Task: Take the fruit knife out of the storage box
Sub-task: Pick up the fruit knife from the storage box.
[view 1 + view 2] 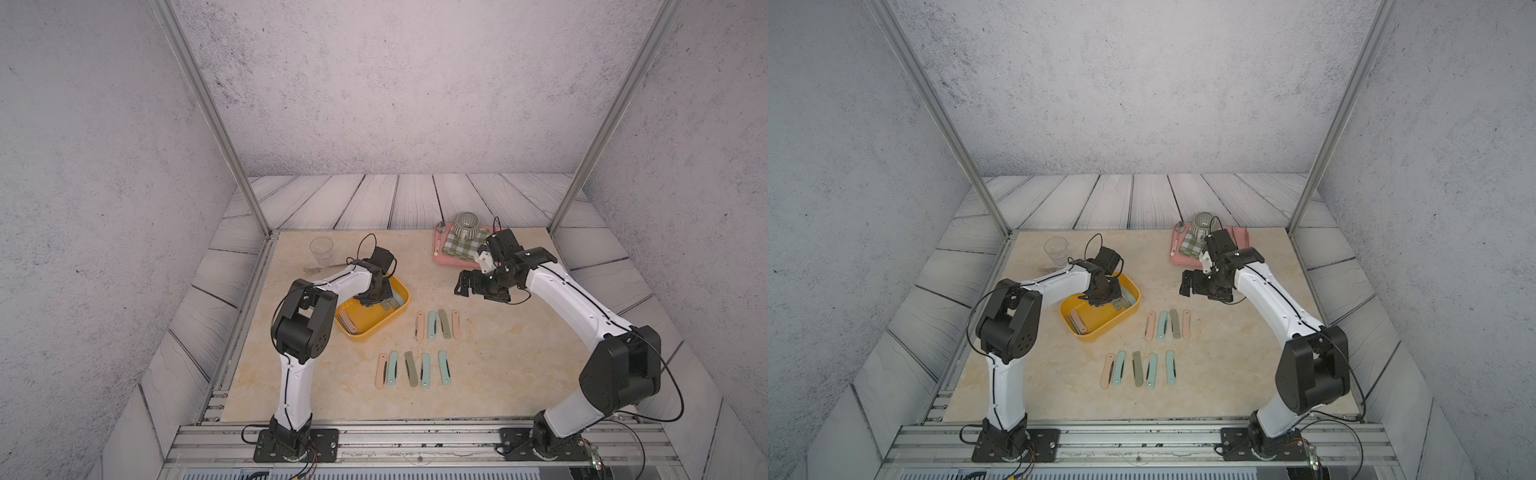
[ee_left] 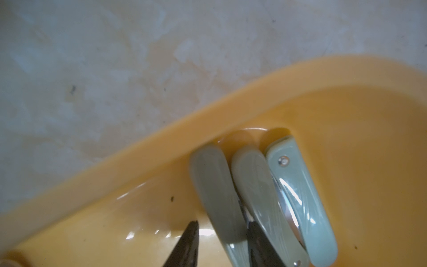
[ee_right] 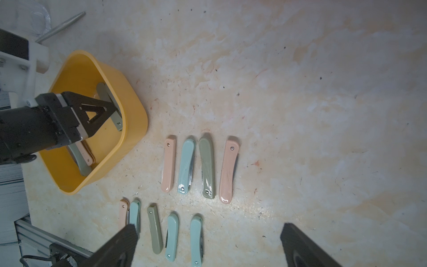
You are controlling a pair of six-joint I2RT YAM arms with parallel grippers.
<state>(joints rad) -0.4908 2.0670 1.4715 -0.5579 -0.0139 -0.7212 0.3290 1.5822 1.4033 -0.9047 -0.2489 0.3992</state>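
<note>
My left gripper should pull the first olive knife clear and grip its handle squarely (image 2: 227,218), because that knife is slanted in the gripper, tight (image 2: 248,191) against the second olive knife.
The yellow storage box (image 1: 386,322) (image 1: 1113,324) (image 3: 136,120) sits left of the table's middle. Three folded fruit knives lie side by side against its wall: an olive one (image 2: 215,185), a second olive one (image 2: 251,182) and a pale green one (image 2: 298,185). My left gripper (image 1: 376,297) (image 2: 223,231) reaches down into the box, open, its jaws on either side of the first olive knife. One fingertip (image 2: 191,231) stands apart from the handle; the other is wedged between the two olive knives. More knives (image 3: 83,159) lie at the box's near end. My right gripper (image 1: 463,286) (image 3: 209,227) hovers open and holds nothing.
Two rows of folded knives lie on the table right of the box, a far row (image 1: 438,324) and a near row (image 1: 413,369). A pink tray (image 1: 440,257) with a striped mug (image 1: 465,226), checked cloth and spoon stands at the back right. A clear glass (image 1: 321,250) and fork (image 1: 320,268) are back left.
</note>
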